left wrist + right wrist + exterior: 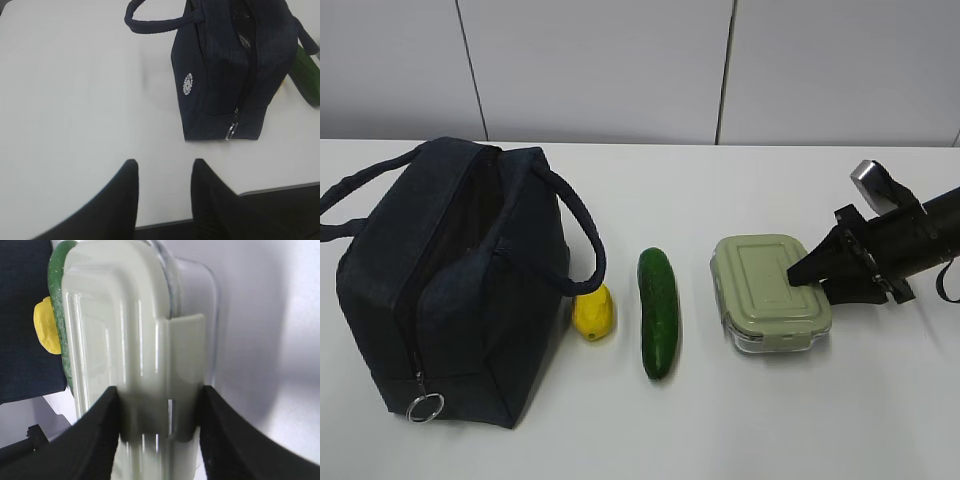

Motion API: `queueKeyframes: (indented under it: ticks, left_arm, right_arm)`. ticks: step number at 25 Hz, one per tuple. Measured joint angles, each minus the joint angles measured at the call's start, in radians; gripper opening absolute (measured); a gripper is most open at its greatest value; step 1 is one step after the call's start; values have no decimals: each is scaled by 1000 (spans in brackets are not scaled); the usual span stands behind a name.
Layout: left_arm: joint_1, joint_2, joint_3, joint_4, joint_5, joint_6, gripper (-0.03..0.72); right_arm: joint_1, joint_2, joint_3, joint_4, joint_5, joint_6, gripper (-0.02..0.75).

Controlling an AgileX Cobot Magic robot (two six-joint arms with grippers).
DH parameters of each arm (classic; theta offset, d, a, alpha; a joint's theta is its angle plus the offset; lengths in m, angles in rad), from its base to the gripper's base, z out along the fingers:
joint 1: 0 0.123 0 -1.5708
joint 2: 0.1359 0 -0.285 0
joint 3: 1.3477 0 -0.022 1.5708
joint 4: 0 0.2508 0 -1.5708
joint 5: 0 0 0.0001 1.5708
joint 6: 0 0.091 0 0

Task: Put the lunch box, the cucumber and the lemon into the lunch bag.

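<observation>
I expect the navy lunch bag (465, 275) to spread open down its side when I pull the edge of its opening, because the zipper ring (425, 407) hangs at the low end of the seam.
The lunch box (770, 290), clear with a sage-green lid, rests on the white table (740, 430) at the right. My right gripper (825, 285) reaches in from the right and is shut on its right part. In the right wrist view the gripper (159, 395) has one finger on the lid (125, 330) and the other beside the side clip (185, 355). The cucumber (658, 312) lies left of the box, the lemon (593, 312) beside it. The navy lunch bag (450, 280) stands at the left, its top open only by a narrow slit. My left gripper (164, 165) is open and empty, short of the bag (225, 75).
The bag's zipper ring (425, 407) hangs at its near lower corner, and one handle (582, 235) arches over the lemon. The table's near edge (280, 189) runs just under my left fingers. A pale panelled wall (620, 60) stands behind the table.
</observation>
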Motion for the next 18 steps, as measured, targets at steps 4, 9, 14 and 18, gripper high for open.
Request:
queueKeyframes:
  ticks: [4, 9, 14, 18]
  left_arm:
    - [0, 0, 0, 0, 0, 0, 239]
    - [0, 0, 0, 0, 0, 0, 239]
    - [0, 0, 0, 0, 0, 0, 239]
    - [0, 0, 0, 0, 0, 0, 239]
  right_arm:
    - [0, 0, 0, 0, 0, 0, 349]
    - [0, -2, 0, 0, 0, 2, 349]
    - [0, -2, 0, 0, 0, 13, 348]
    - [0, -2, 0, 0, 0, 15, 348]
